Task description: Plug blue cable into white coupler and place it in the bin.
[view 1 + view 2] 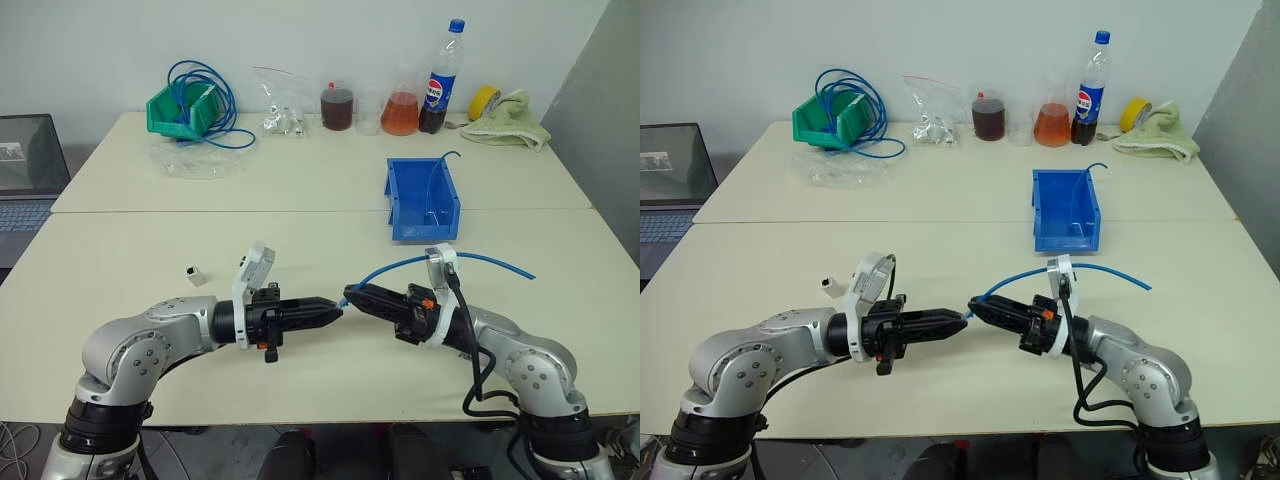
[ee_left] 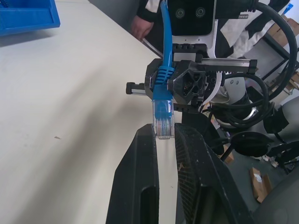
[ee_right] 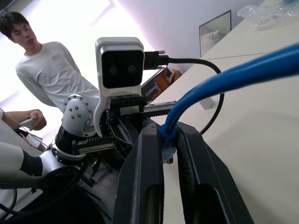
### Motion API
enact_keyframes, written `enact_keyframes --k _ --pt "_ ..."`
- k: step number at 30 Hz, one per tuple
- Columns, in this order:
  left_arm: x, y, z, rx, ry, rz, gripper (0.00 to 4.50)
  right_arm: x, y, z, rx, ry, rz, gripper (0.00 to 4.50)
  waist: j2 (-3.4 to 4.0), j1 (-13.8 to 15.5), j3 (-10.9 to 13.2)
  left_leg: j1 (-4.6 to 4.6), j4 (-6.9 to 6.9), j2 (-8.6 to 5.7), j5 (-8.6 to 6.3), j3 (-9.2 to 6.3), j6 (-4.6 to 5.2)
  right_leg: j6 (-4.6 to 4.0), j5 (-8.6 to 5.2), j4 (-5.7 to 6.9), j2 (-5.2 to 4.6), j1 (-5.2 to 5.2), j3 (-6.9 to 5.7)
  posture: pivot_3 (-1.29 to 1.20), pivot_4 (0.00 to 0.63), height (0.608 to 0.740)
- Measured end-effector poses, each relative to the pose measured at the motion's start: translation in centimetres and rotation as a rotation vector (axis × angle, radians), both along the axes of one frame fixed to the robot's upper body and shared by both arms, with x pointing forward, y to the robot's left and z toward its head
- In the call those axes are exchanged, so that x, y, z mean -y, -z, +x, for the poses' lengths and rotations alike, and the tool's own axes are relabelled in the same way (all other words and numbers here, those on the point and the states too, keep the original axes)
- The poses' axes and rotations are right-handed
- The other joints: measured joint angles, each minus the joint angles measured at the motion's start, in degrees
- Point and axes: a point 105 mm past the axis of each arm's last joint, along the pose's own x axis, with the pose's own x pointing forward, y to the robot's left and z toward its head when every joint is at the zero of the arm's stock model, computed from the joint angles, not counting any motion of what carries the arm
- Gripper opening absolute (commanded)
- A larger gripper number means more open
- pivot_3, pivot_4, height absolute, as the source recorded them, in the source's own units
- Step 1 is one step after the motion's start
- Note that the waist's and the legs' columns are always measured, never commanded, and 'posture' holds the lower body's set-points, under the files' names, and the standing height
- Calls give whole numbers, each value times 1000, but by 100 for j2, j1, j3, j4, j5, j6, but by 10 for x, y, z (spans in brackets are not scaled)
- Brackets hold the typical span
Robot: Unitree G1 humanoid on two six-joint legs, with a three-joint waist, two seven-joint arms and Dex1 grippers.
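My right gripper should keep hold of the blue boot while my left gripper backs away to take the white coupler [image 1: 195, 276], because my left gripper is blocking the clear plug's tip [image 2: 163, 129].
Above the table's near edge my two grippers meet tip to tip. The blue cable [image 1: 480, 258] arcs from them to the right over the table. My left gripper [image 2: 163, 133] is shut on its clear plug [image 2: 163, 127]. My right gripper [image 3: 169, 130] is shut on the cable's blue boot [image 2: 162, 74] just behind the plug. The white coupler [image 1: 196, 276] lies on the table to the left, beyond my left arm, apart from both grippers. The bin [image 1: 423, 200], bright blue, stands at mid-table on the right, beyond my right gripper.
At the back left stands a green bin [image 1: 165, 113] with a coiled blue cable bundle [image 1: 212, 100]. A bag of small parts [image 1: 283, 120], flasks, a cola bottle [image 1: 438, 90], a tape roll and a towel [image 1: 510, 120] line the back edge. A laptop [image 1: 25, 170] sits far left. A person [image 3: 42, 60] stands nearby.
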Motion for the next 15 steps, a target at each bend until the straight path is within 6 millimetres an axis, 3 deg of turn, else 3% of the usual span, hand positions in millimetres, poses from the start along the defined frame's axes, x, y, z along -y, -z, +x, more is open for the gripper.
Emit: enact_keyframes --k 2,3,15 --pt "0 0 1 15 -4 5 227 1 0 0 0 1 -4 128 0 1 0 0 0 0 0 0 0 0 0 0 0 0 0 0 150 740" --pt "0 0 1 19 -4 4 929 1 0 0 -1 -1 -2 128 0 1 0 0 0 0 0 0 0 0 0 0 0 0 0 0 150 740" --pt "-1 -1 1 36 -13 -8 3321 5 -1 0 -6 0 -8 126 0 1 0 -3 -1 0 0 0 0 0 0 0 0 -2 0 0 150 740"
